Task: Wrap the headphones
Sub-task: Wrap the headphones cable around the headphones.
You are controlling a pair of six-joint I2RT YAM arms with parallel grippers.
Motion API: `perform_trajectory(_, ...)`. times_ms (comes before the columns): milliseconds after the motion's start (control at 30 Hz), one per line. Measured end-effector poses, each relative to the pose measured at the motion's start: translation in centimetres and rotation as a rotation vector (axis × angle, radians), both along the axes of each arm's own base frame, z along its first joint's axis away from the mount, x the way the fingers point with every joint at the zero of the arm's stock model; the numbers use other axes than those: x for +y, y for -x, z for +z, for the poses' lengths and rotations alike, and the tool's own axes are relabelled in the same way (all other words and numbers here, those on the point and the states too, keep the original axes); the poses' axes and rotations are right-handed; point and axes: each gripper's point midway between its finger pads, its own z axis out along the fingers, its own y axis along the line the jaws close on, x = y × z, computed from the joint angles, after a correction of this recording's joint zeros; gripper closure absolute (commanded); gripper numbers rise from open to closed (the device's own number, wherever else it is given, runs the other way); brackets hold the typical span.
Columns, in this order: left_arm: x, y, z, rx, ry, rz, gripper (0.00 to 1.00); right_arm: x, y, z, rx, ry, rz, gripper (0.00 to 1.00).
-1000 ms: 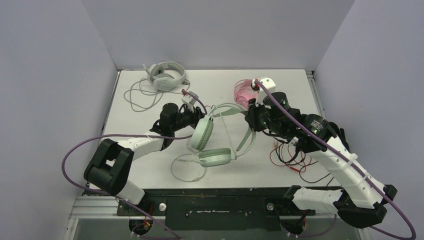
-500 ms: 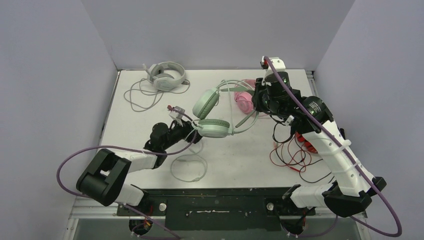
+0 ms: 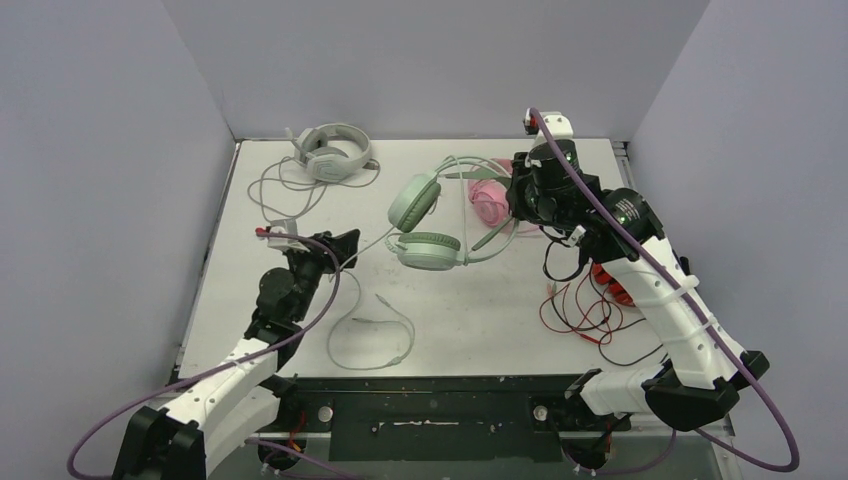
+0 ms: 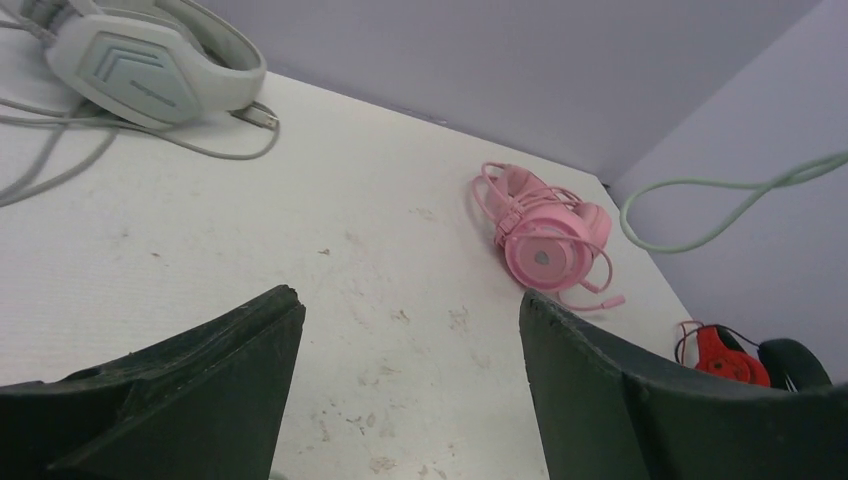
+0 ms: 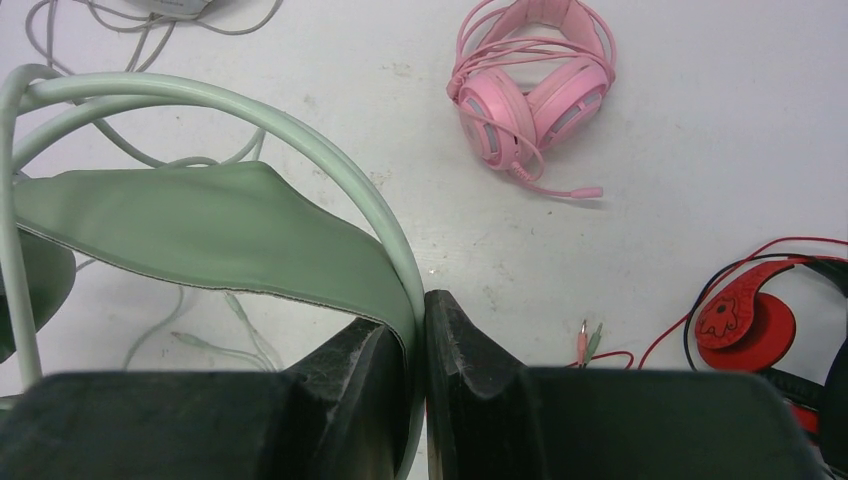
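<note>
The mint green headphones' cable (image 3: 370,246) passes outside my left gripper's open fingers, so next my left gripper moves in toward the cups and takes hold of the cable before wrapping.
The mint green headphones (image 3: 430,250) hang above the table's middle, and my right gripper (image 3: 512,205) is shut on their headband (image 5: 230,235). The thin arch runs between the right gripper (image 5: 420,305) fingertips. Their cable (image 3: 375,330) trails down and loops on the table near the front. My left gripper (image 3: 343,242) stands open and empty to the left of the cups, and through the left gripper (image 4: 410,305) only bare table shows. The pale grey-white headphones (image 3: 330,150) lie at the back left with loose cable. The pink headphones (image 3: 488,200) lie behind the mint pair, cable bundled on them.
Red and black headphones (image 3: 610,280) with tangled red and black wires (image 3: 580,320) lie at the right, beneath my right arm. Purple-grey walls close the table on three sides. The grey-white cable (image 3: 275,190) sprawls at the left rear.
My left gripper let go of the mint cup, opened wide and drew back to the left. My right gripper lifted the mint headphones up and toward the back.
</note>
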Motion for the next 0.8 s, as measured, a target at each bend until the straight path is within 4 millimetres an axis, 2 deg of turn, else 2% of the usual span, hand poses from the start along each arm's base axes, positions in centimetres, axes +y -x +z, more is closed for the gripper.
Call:
perform_trajectory(133, 1.5, 0.0, -0.3, 0.034, -0.012, 0.071, 0.21, -0.3, -0.1, 0.0, 0.0, 0.0, -0.009, 1.0)
perform_trajectory(300, 2.5, -0.3, -2.2, 0.141, -0.067, 0.126, 0.1, -0.5, -0.3, 0.0, 0.0, 0.0, -0.016, 1.0)
perform_trajectory(400, 4.1, -1.3, -2.1, 0.195, -0.096, 0.217, 0.13, -0.5, -0.3, 0.0, 0.0, 0.0, -0.018, 1.0)
perform_trajectory(467, 4.2, -1.8, -1.3, 0.178, -0.101, 0.212, 0.15, -0.6, -0.3, 0.0, 0.0, -0.001, -0.019, 1.0)
perform_trajectory(633, 0.6, -1.0, 1.8, -0.026, -0.053, 0.003, 0.15, -0.7, -0.4, 0.0, 0.003, -0.004, -0.02, 1.0)
perform_trajectory(800, -3.6, -0.6, 3.1, -0.148, -0.048, -0.23, 0.18, -0.4, -0.3, -0.1, 0.009, -0.012, -0.005, 1.0)
